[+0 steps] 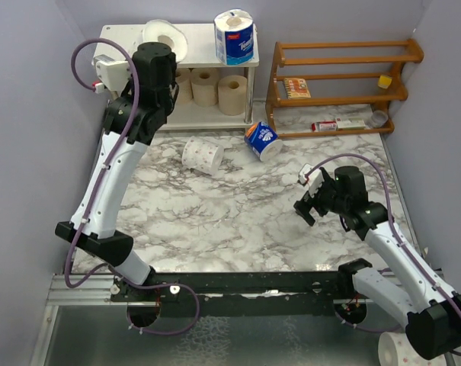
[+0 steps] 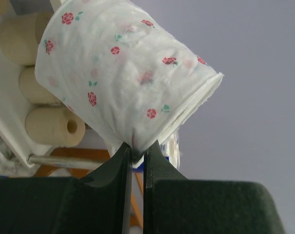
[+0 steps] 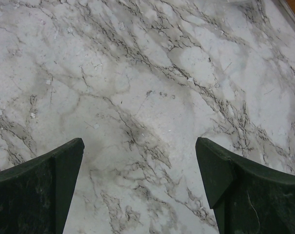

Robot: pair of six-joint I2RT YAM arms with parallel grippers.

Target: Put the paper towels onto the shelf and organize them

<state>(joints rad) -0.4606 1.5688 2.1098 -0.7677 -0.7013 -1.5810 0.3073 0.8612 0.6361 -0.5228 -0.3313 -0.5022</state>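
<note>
The left gripper has the white roll (image 1: pixel 166 36) upright over the top board, so it should keep going to the open end (image 1: pixel 117 35) opposite the blue-and-white roll and let go there.
My left gripper (image 2: pixel 136 148) is shut on the wall of a white roll with pink dots (image 2: pixel 123 73). It holds the roll at the top board of the shelf (image 1: pixel 123 32), where the roll (image 1: pixel 168 36) shows beside the gripper (image 1: pixel 161 49). A blue-and-white wrapped roll (image 1: pixel 235 36) stands on the top board. Tan rolls (image 1: pixel 206 86) lie on the lower board and also show in the left wrist view (image 2: pixel 54 126). A second pink-dotted roll (image 1: pixel 203 155) and a second blue-wrapped roll (image 1: pixel 261 140) lie on the marble table. My right gripper (image 1: pixel 306 207) is open and empty over bare marble (image 3: pixel 140 146).
An orange-brown wooden rack (image 1: pixel 340 84) with small items stands at the back right. Purple walls close in the left, back and right sides. Another dotted roll (image 1: pixel 398 352) sits off the table by the right arm's base.
</note>
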